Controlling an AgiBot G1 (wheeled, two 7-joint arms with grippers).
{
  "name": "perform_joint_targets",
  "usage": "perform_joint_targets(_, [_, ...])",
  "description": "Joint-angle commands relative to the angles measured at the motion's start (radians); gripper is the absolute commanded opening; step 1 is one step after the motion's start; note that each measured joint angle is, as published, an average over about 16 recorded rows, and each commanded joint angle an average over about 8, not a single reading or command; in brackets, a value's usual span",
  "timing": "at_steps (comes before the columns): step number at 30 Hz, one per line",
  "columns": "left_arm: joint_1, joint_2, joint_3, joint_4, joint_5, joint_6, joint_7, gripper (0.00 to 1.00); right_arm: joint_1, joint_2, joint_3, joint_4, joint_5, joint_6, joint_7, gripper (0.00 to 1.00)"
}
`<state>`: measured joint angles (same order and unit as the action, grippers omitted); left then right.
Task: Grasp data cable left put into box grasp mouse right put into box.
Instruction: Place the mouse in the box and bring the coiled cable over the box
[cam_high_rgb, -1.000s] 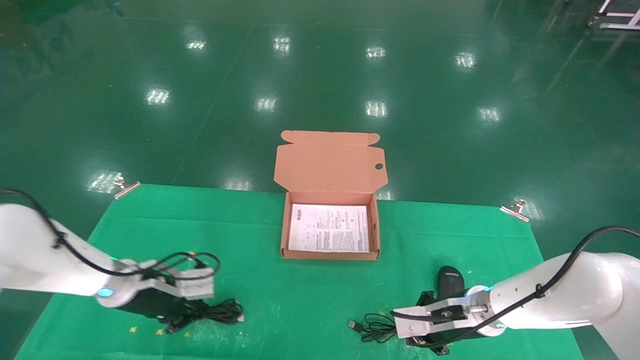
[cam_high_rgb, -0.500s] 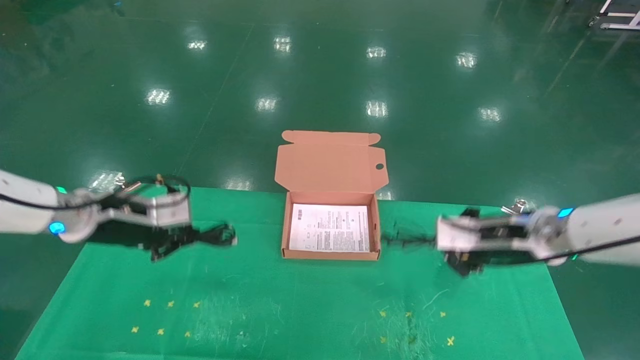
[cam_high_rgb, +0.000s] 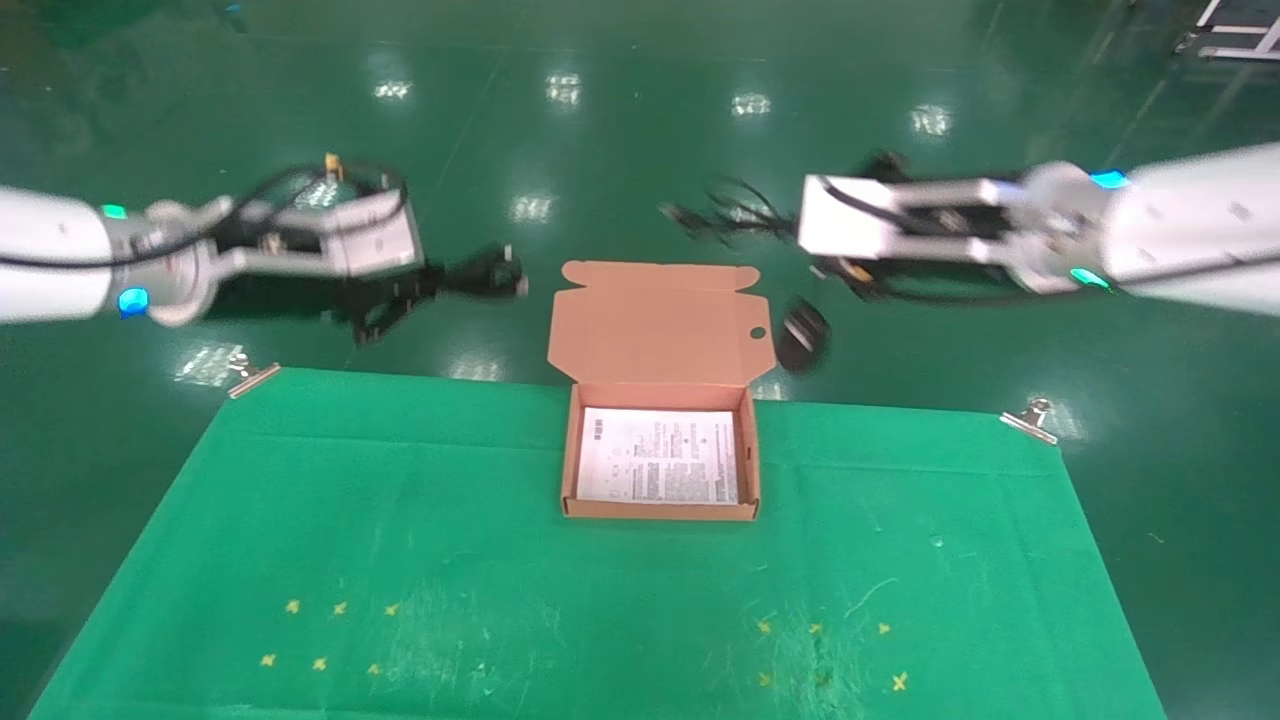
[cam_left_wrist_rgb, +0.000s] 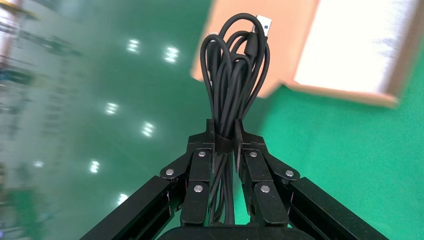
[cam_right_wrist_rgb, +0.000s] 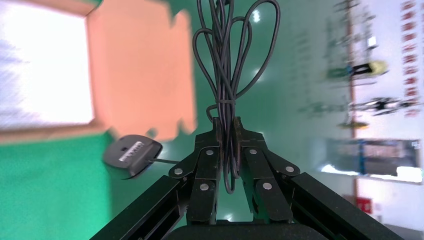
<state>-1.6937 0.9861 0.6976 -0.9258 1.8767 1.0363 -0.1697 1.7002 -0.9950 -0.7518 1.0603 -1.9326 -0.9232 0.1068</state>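
Note:
My left gripper should move back while my right gripper lowers the mouse in first, because the data cable and the dangling mouse (cam_high_rgb: 801, 335) crowd the same box (cam_high_rgb: 660, 456).
The box (cam_high_rgb: 566, 470) stands open at the far middle of the green mat, with a white sheet inside and its lid (cam_high_rgb: 655, 325) up. My left gripper (cam_high_rgb: 410, 290) is raised left of the lid, shut on the data cable (cam_high_rgb: 488, 272). In the left wrist view the gripper (cam_left_wrist_rgb: 224, 132) pinches the looped data cable (cam_left_wrist_rgb: 235, 65), with the box (cam_left_wrist_rgb: 340, 91) beyond. My right gripper (cam_high_rgb: 822, 262) is raised right of the lid, shut on the mouse's cord (cam_high_rgb: 730, 215). The mouse (cam_high_rgb: 803, 337) dangles below. The right wrist view shows the gripper (cam_right_wrist_rgb: 225, 125), cord (cam_right_wrist_rgb: 227, 65), mouse (cam_right_wrist_rgb: 131, 155) and lid (cam_right_wrist_rgb: 145, 65).
The green mat (cam_high_rgb: 600, 620) covers the table and carries small yellow marks near the front. Metal clips (cam_high_rgb: 1027, 418) hold its far corners. Shiny green floor lies beyond the table.
Both arms have risen from the mat and swung toward the far side with their loads. The data cable and the mouse have left the mat; the mouse now hangs by its cord.

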Motion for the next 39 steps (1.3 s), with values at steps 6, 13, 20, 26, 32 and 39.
perform_joint_targets(6, [-0.045,0.039,-0.009,-0.001,0.042,-0.072,-0.031,0.0,0.069,-0.111,0.015,-0.131,0.041,0.069,-0.104,0.0])
perform_joint_targets(13, [-0.063,0.052,-0.003,-0.005,0.073,-0.093,-0.036,0.0,0.097,-0.158,0.02,-0.209,0.065,0.083,-0.154,0.0])
perform_joint_targets(20, [-0.046,0.038,0.013,0.013,0.097,-0.075,-0.048,0.0,0.072,-0.174,0.019,-0.231,0.087,0.079,-0.163,0.0])
perform_joint_targets(26, [-0.025,0.017,0.039,0.017,0.162,-0.068,-0.078,0.0,0.043,-0.196,0.012,-0.279,0.093,0.084,-0.175,0.0])
perform_joint_targets(32, [-0.005,-0.004,0.061,-0.007,0.233,-0.059,-0.133,0.0,0.016,-0.246,0.005,-0.359,0.11,0.092,-0.206,0.0])
perform_joint_targets(39, [0.009,-0.031,0.073,-0.036,0.29,-0.038,-0.197,0.0,-0.006,-0.312,0.012,-0.456,0.161,0.092,-0.273,0.0])
